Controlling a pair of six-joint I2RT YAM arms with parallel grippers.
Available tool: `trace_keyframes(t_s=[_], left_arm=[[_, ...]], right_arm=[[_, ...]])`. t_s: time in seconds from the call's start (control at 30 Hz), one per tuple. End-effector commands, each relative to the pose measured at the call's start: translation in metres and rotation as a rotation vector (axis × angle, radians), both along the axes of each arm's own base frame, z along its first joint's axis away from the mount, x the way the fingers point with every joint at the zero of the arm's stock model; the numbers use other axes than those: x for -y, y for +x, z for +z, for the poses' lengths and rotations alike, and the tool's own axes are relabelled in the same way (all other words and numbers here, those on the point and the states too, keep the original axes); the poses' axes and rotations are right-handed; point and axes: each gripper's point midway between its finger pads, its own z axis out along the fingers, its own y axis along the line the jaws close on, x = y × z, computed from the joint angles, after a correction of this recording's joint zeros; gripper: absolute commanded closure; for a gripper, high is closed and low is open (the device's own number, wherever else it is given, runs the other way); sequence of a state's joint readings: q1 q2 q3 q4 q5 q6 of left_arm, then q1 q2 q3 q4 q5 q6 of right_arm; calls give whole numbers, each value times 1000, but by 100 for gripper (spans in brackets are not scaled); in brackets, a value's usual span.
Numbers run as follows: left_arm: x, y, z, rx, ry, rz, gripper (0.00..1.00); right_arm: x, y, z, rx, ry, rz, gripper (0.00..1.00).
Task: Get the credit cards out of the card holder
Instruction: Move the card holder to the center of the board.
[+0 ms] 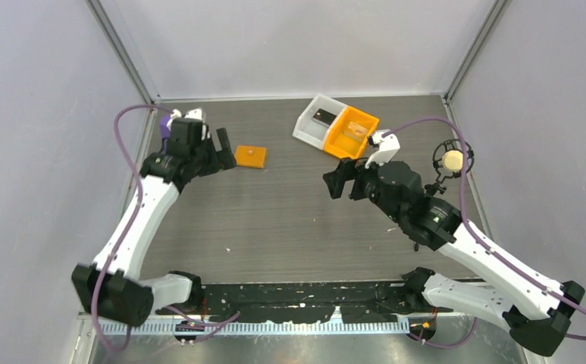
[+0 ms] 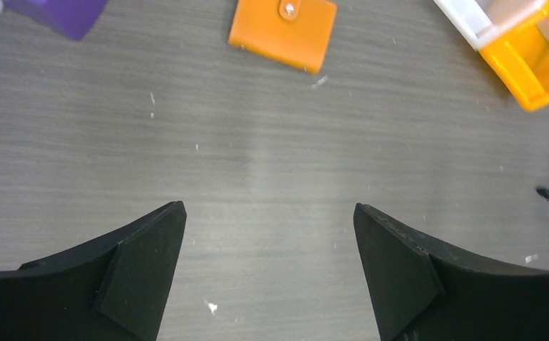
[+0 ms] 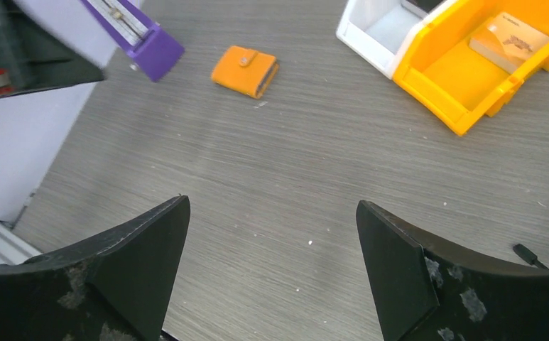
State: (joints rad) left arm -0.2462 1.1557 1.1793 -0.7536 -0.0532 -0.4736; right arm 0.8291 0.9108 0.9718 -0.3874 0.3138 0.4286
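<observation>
The card holder (image 1: 251, 157) is far back, away from my right gripper. Next, my left gripper pulls it to the front middle (image 1: 280, 230) first, before my right gripper opens it.
The card holder (image 1: 250, 156) is a small flat orange wallet that lies closed on the table at the back left, with its stud facing up. It also shows in the left wrist view (image 2: 283, 32) and the right wrist view (image 3: 245, 71). No cards show; the closed holder hides its inside. My left gripper (image 1: 227, 152) is open and empty just left of the holder, with bare table between its fingertips (image 2: 270, 220). My right gripper (image 1: 333, 182) is open and empty over the table's middle, well to the right of the holder, and also shows in its wrist view (image 3: 271, 213).
A white bin (image 1: 314, 125) holding a dark object and an orange plastic bin (image 1: 343, 142) holding a tan flat piece (image 3: 509, 39) stand side by side at the back right. A purple object on the table (image 3: 140, 39) is near the holder. A round mount (image 1: 452, 160) stands at the right.
</observation>
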Motion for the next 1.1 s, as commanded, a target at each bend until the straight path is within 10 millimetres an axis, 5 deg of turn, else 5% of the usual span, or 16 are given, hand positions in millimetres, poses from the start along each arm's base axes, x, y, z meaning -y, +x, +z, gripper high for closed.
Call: trace_keyframes(t_s=[0.0,0.2,0.4,0.6,0.9,1.07], left_arm=[[3,62,1,31,15,61,11],[23,133,-50,-76,-33,47,21],[29,167,-104,-184,-112,86,27],[21,183,-146,-271,-134,105,27],[22,190,-169,-301,-189,93,33],[27,183,-172,-326,-207,79,53]], right_arm=[[5,-10,37,102,114,27,4],[-7,-28,38,118,159,150,3],[-14,-50,47,176,159,294,2],[-8,-55,55,218,165,299,1],[-8,-45,48,213,129,266,1],[-13,-40,44,196,107,264,1]])
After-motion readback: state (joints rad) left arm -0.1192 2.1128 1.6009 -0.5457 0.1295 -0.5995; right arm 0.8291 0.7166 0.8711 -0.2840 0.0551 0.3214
